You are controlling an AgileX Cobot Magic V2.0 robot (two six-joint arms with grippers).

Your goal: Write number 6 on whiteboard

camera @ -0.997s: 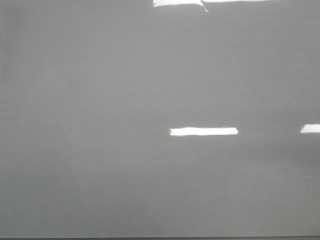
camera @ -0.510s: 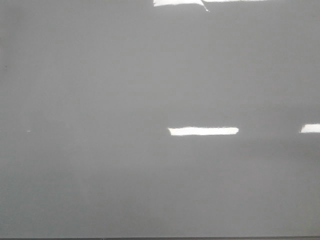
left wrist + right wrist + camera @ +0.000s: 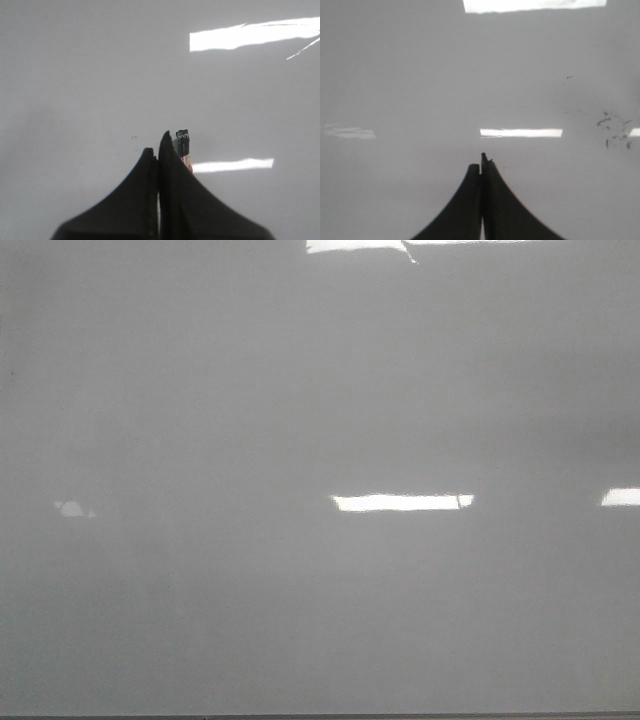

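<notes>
I should first take the marker off the whiteboard with my left gripper, then take its black tail end [image 3: 183, 136] with my right gripper and write with the marker's tip, because the marker is still on the whiteboard and both my grippers are empty.
The whiteboard [image 3: 300, 390] is glossy light grey and fills the front view, the left wrist view [image 3: 90, 75] and the right wrist view [image 3: 410, 75]. No number 6 shows on it. My left gripper [image 3: 159, 145] is over the board with its jaws pressed together. A small black marker end [image 3: 183, 142] with white lettering and a reddish body sticks out beside one finger; I cannot tell whether it is held. My right gripper [image 3: 481, 162] is over the board with its jaws pressed together and nothing visible between them. Neither arm shows in the front view.
Bright rectangular light reflections [image 3: 400, 502] lie on the board. Faint black smudges [image 3: 615, 131] mark the board in the right wrist view. A tiny dark speck [image 3: 133, 137] sits near the left fingertips. The board's dark lower edge [image 3: 320, 717] runs along the bottom.
A small bright reflection has appeared and grown at the left of the board in the front view. The central reflection has shifted slightly left.
</notes>
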